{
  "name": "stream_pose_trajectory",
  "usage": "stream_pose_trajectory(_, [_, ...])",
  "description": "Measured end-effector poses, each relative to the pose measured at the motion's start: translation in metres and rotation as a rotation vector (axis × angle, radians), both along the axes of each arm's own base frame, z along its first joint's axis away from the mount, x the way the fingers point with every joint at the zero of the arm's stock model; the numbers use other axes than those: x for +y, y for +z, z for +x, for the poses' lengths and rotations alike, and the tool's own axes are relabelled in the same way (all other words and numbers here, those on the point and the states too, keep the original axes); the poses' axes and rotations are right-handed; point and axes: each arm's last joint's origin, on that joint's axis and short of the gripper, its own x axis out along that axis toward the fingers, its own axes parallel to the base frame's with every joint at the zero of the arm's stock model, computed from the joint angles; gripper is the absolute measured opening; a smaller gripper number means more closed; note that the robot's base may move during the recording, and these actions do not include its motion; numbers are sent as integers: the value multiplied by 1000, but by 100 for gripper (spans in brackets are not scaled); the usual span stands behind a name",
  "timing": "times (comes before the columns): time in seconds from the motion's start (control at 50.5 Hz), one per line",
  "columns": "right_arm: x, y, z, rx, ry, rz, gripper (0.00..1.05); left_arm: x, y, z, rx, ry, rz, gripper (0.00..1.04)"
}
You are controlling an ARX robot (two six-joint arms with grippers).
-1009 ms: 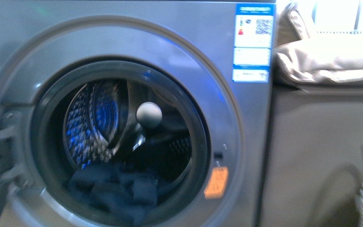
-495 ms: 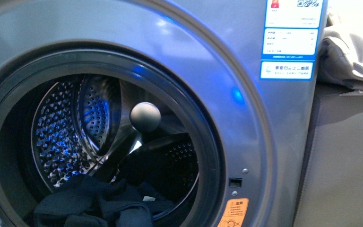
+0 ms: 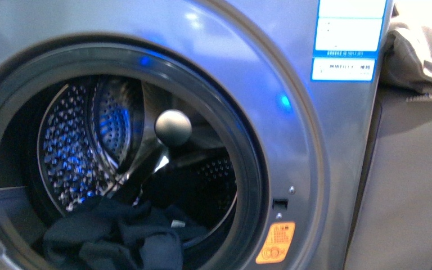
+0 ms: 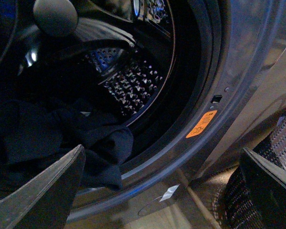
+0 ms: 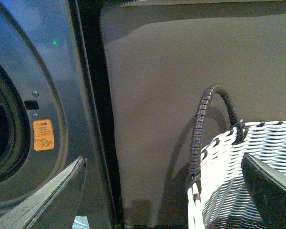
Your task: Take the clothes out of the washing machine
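I see the folds run together and clear steel (image 3: pixel 70 157) behind them, so the clothes (image 3: pixel 118 237) will come out in one piece and leave the drum empty when I pull.
The washing machine (image 3: pixel 292 140) is grey with its porthole standing open, showing the perforated steel drum (image 3: pixel 79 152). The clothes (image 3: pixel 118 239), a dark navy heap, lie at the drum's bottom front and reach the dark rim. In the left wrist view my left gripper (image 4: pixel 162 191) is open just outside the lower rim, and the clothes (image 4: pixel 62 143) lie just past one finger (image 4: pixel 43 191). My right gripper (image 5: pixel 162 195) is open and empty, off to the side of the washing machine (image 5: pixel 38 71), between it and the basket.
A woven grey-white basket (image 5: pixel 248 167) with a dark wrapped handle (image 5: pixel 205 129) stands beside the machine against a brown panel (image 5: pixel 181 86). A grey ball (image 3: pixel 172 128) sits inside the drum. Beige cushion fabric (image 3: pixel 422 50) lies on top at the right. A grey shape (image 3: pixel 0 219) cuts into the lower left.
The front view has closed in on the porthole and dropped slightly, so the labels sit higher. A grey shape has come in at the lower left. The clothes have not moved.
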Motion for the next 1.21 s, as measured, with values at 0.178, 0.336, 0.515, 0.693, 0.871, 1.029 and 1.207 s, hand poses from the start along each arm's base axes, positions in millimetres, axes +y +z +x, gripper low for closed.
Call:
stream_pose_trajectory(0.178, [0,0,0,0,0,0,97,-17,-5,35,10,-17,54,98])
stream_pose_trajectory(0.336, [0,0,0,0,0,0,97,-24,-7,75,26,10,93,98])
stream_pose_trajectory(0.515, [0,0,0,0,0,0,97,-28,-18,106,67,15,133,98])
stream_pose_trajectory(0.693, [0,0,0,0,0,0,97,-28,-32,138,101,64,183,98])
stream_pose_trajectory(0.871, [0,0,0,0,0,0,97,-24,-46,174,144,151,239,98])
stream_pose_trajectory(1.029, [0,0,0,0,0,0,97,-20,-57,200,186,207,271,98])
stream_pose_trajectory(1.207, [0,0,0,0,0,0,97,-21,-64,223,214,236,300,98])
